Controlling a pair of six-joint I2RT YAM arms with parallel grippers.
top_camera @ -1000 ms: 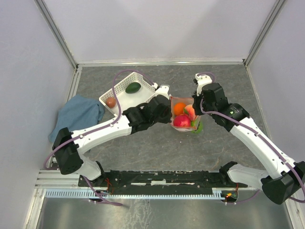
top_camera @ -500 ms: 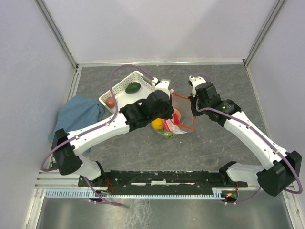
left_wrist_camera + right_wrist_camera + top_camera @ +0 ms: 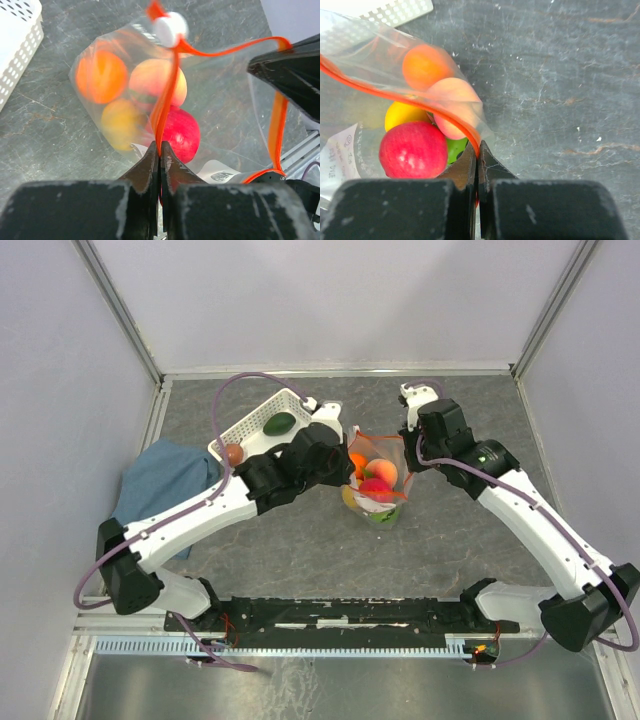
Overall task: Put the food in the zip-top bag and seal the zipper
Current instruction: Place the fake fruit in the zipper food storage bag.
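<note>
The avocado is in the basket while both grippers hold the bag's strip [image 3: 375, 436]. Next, my left gripper lets go of the strip and gets the avocado [image 3: 279, 424] before sealing.
The clear zip-top bag [image 3: 378, 480] hangs open between both grippers at the table's middle. It holds a red apple [image 3: 179, 134], an orange [image 3: 101, 76], a peach [image 3: 159, 82], a lemon [image 3: 121, 123] and a green round fruit [image 3: 455, 149]. My left gripper [image 3: 160, 146] is shut on the red-orange zipper strip [image 3: 165, 97], below its white slider [image 3: 169, 28]. My right gripper [image 3: 477, 151] is shut on the strip's other end [image 3: 440, 115]. A dark green avocado [image 3: 280, 423] and a brown piece [image 3: 233, 454] lie in the white basket [image 3: 262, 408].
A blue cloth [image 3: 160, 483] lies at the left, beside the basket. A white paper label [image 3: 339, 152] shows on the bag. Grey walls close the table at the back and both sides.
Both grippers have carried the bag: it swung left toward the basket, then back right and a little higher. Both stay shut on the strip.
</note>
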